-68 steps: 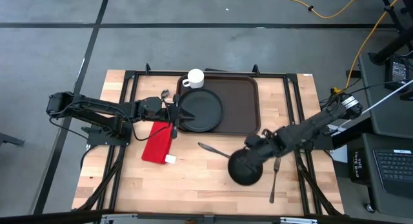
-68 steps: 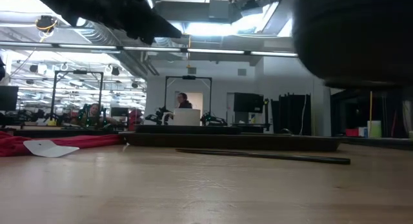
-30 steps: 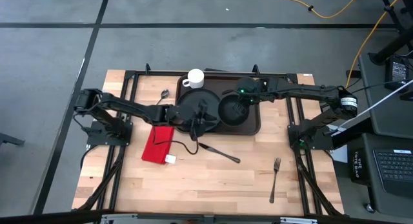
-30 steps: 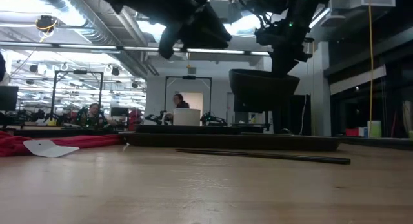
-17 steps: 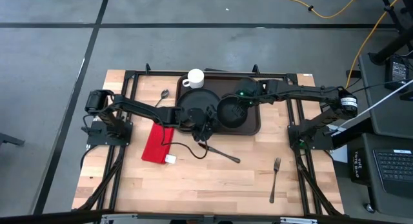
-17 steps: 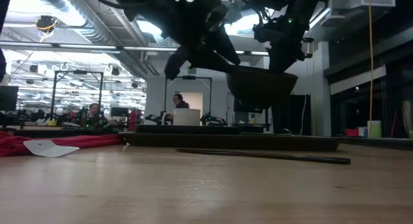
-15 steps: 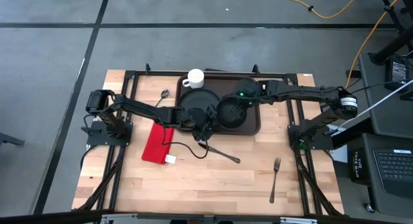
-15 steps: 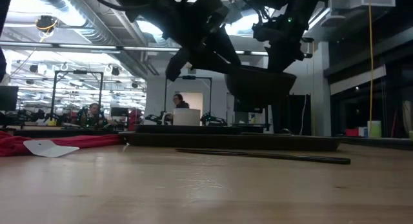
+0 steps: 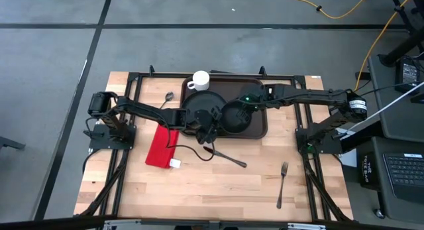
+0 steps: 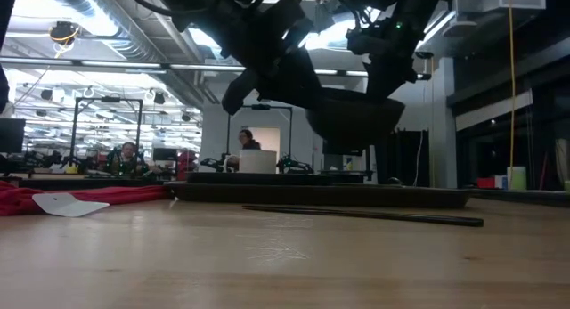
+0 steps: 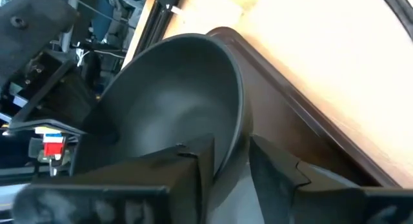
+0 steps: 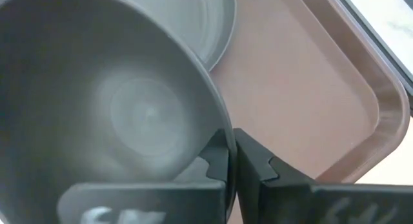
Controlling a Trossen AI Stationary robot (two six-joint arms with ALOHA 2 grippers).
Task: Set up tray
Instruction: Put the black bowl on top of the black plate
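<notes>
The black bowl's rim [image 11: 241, 124] is at a slant between my left gripper's fingers, so my left gripper should open and grip the bowl's rim straight before my right gripper lets go of the bowl.
The dark brown tray [image 9: 256, 91] lies at the table's far middle. On its left part sits a round black plate [image 9: 199, 105], with a white mug [image 9: 200, 79] at its far left corner. A black bowl [image 9: 233, 117] hangs tilted above the tray, next to the plate, with my right gripper [image 9: 246, 105] shut on its rim. My left gripper [image 9: 213, 124] stands open at the bowl's opposite side, its fingers on either side of the rim [image 11: 237, 137]. My right gripper pinches the bowl's rim [image 12: 221, 135], one finger inside and one outside. It comes slanting down from the table's far right. The bowl is lifted clear of the tray and tilted. My left gripper has one finger [image 11: 193, 162] inside the bowl and one outside. A gap shows beside the outer finger. I cannot tell whether the inner one touches.
A folded red napkin [image 9: 161, 148] lies left of the tray's near edge. A knife [image 9: 225, 156] lies just in front of the tray, a fork [image 9: 283, 183] at the near right, and a spoon [image 9: 167, 97] left of the tray.
My left gripper has come down and gone toward the table's right edge. It has tipped further down and now has its fingers over the bowl's rim. The bowl has stayed over the tray in my right gripper.
</notes>
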